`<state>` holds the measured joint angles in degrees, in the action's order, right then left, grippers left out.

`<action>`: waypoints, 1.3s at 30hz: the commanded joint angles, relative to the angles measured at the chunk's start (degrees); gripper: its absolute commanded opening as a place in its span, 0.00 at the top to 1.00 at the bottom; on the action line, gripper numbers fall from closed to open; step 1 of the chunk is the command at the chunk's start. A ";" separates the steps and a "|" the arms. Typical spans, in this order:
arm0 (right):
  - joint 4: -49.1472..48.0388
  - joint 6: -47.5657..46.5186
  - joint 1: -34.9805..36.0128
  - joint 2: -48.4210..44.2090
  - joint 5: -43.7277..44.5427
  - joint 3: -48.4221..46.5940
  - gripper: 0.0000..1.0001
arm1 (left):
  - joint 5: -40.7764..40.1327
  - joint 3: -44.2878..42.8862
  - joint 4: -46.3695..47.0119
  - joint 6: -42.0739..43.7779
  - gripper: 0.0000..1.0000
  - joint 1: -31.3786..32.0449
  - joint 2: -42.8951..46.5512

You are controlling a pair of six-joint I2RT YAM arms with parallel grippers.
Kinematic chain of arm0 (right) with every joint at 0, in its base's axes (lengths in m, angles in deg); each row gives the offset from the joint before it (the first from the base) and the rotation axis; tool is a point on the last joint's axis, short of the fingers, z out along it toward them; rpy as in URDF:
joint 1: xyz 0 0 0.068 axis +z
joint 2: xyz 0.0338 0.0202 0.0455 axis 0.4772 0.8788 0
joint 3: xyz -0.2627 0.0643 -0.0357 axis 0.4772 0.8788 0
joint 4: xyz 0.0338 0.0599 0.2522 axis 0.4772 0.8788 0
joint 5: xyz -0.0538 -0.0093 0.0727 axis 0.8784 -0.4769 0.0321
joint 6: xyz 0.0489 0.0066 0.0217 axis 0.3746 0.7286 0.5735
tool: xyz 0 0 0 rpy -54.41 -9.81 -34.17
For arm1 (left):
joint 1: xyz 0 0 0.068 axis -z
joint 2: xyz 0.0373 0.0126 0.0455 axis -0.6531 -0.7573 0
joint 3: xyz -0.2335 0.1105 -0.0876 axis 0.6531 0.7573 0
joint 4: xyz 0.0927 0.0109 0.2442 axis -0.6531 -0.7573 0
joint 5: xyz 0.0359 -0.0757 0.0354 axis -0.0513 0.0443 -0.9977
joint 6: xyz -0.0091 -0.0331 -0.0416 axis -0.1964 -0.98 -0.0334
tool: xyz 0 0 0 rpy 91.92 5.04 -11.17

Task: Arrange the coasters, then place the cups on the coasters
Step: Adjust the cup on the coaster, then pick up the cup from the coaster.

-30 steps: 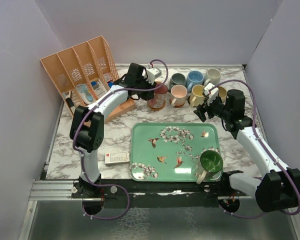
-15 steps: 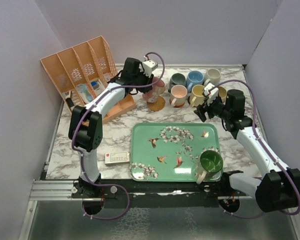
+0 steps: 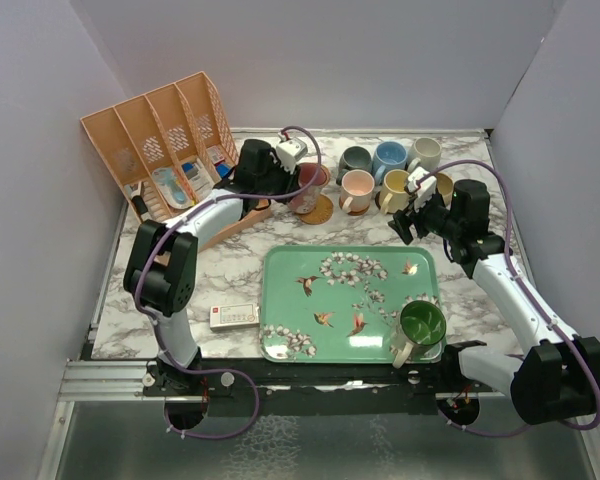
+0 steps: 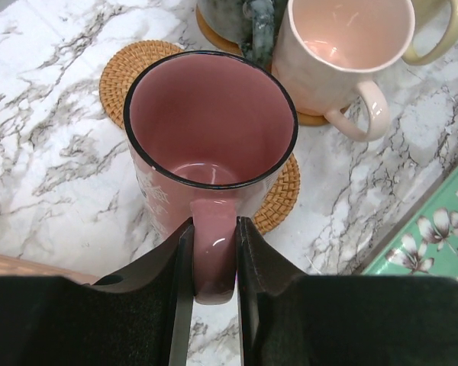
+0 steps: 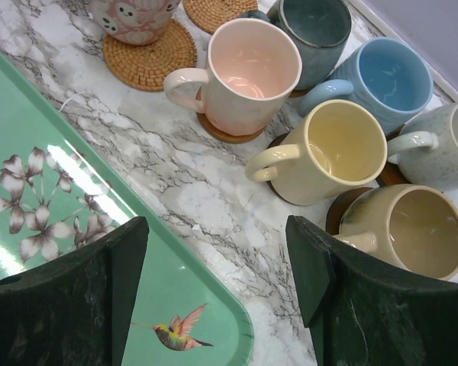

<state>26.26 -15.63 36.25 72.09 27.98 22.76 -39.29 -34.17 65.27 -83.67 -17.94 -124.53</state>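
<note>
The dark pink cup sits off-centre across the near woven coaster's edge (image 4: 281,194), so next my left gripper regrips the cup's handle and brings it to the far coaster (image 4: 130,72).
My left gripper (image 4: 214,225) is shut on the handle of the dark pink cup (image 4: 210,122). That cup hangs upright over a woven coaster (image 4: 278,202); whether it touches the coaster I cannot tell. A second woven coaster (image 4: 130,65) lies bare behind it. In the top view the left gripper (image 3: 288,180) holds this cup (image 3: 306,183) left of the pink cup (image 3: 357,188). My right gripper (image 5: 217,244) is open and empty over the tray corner, short of the yellow cup (image 5: 340,149) and tan cup (image 5: 412,229). The grey (image 5: 317,30), blue (image 5: 382,76) and speckled cream (image 5: 450,145) cups stand behind. The green cup (image 3: 421,325) stands on the tray.
The green floral tray (image 3: 272,300) fills the near middle of the marble table. An orange slotted file rack (image 3: 160,130) stands at the back left, close behind the left arm. A small white and red box (image 3: 233,317) lies left of the tray.
The left wrist has swung slightly left with the dark pink cup still in its grip, and the cup has shifted slightly left over its coaster. The right arm has not moved.
</note>
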 commanded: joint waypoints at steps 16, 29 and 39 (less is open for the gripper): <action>-0.13 -0.54 -0.31 -0.68 1.04 0.46 0.26 | -0.08 13.89 -2.33 1.40 0.74 -0.07 10.13; -0.13 -0.63 -0.29 -0.77 1.07 0.50 0.26 | -1.94 11.62 -5.52 1.67 0.47 -0.07 8.29; -0.13 -0.87 -0.31 -0.64 1.21 0.55 0.26 | -0.73 9.06 -6.34 0.25 0.45 0.00 3.14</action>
<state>26.26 -15.65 36.25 72.09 28.35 22.76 -40.58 -22.57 59.54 -82.62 -18.16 -119.28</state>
